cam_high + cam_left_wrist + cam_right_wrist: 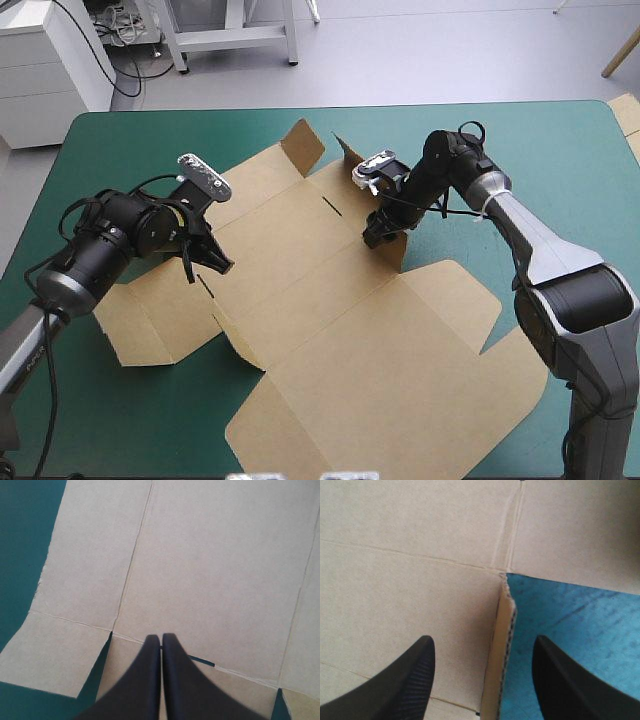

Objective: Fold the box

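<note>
I expect the whole brown box (290,265) to swing round together when I turn it, because the wide near panel joins the middle along an unbroken crease (332,322).
The brown box (330,310) lies as a cut sheet, mostly flat, across the middle of the teal-green table. Two small flaps (303,148) at its far end stand up a little. My left gripper (215,262) is shut, its tips resting just over the sheet's left part near a crease and a small slit; the left wrist view shows the gripper (161,639) above the flat board (210,570). My right gripper (385,232) is open and straddles a raised side flap (395,242). In the right wrist view the flap's cut edge (501,655) stands between the fingers (483,641).
Bare teal-green cover (150,140) lies along the far side and left of the sheet. A strip of pale board (628,115) shows at the table's right edge. The sheet's near flap reaches close to the table's front edge.
</note>
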Action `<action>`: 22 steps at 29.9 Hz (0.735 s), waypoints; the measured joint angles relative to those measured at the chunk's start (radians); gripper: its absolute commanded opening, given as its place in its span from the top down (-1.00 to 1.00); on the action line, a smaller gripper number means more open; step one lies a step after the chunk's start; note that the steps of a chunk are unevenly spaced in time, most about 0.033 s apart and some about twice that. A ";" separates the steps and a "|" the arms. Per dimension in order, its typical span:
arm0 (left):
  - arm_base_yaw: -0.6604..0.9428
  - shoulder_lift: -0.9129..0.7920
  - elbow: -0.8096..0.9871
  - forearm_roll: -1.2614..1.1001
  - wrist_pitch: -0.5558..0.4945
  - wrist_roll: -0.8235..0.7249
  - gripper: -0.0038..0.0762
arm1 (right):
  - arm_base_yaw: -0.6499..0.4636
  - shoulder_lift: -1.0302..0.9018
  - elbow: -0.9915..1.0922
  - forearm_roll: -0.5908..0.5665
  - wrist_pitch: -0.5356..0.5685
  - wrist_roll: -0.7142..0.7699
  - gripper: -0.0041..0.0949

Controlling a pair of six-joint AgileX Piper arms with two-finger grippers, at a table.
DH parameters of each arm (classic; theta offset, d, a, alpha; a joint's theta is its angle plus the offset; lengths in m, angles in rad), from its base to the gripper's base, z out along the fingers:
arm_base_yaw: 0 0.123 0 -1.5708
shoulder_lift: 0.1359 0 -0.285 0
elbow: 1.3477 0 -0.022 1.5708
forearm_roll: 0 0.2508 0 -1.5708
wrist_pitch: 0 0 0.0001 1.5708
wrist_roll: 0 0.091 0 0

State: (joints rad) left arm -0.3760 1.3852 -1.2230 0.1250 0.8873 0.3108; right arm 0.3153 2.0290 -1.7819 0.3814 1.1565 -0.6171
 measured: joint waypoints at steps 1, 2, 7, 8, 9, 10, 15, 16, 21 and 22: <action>0.000 0.000 0.000 0.000 0.000 0.000 0.92 | 0.000 0.000 0.000 -0.008 0.000 0.000 -0.09; 0.000 0.000 0.000 0.000 0.000 0.000 0.92 | 0.000 0.001 0.000 -0.018 0.000 0.005 -0.04; 0.000 0.000 0.000 0.000 0.000 0.000 0.92 | 0.000 0.004 0.000 -0.035 0.000 0.010 0.31; 0.000 0.000 0.000 0.000 0.000 0.000 0.92 | 0.000 0.005 0.000 -0.035 0.000 0.011 0.41; 0.000 0.000 0.000 0.000 0.000 0.000 0.92 | 0.000 0.006 0.000 -0.035 0.001 0.013 0.50; 0.000 0.000 0.000 0.000 0.000 0.000 0.92 | 0.000 0.008 0.000 -0.035 0.003 0.014 0.60; 0.000 0.000 0.000 0.000 -0.009 0.000 0.92 | 0.000 0.030 0.000 -0.035 0.011 0.015 0.96; 0.000 0.000 0.000 0.000 -0.013 0.000 0.92 | 0.000 0.032 0.000 -0.034 0.011 0.015 0.96; 0.000 0.000 0.000 0.000 -0.021 0.000 0.92 | 0.000 0.038 -0.003 -0.032 0.015 0.016 0.96; 0.000 0.000 0.000 0.000 -0.024 0.000 0.92 | 0.000 0.038 -0.007 -0.032 0.015 0.015 0.96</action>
State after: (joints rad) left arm -0.3760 1.3852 -1.2230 0.1250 0.8636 0.3108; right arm 0.3153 2.0667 -1.7886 0.3494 1.1715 -0.6022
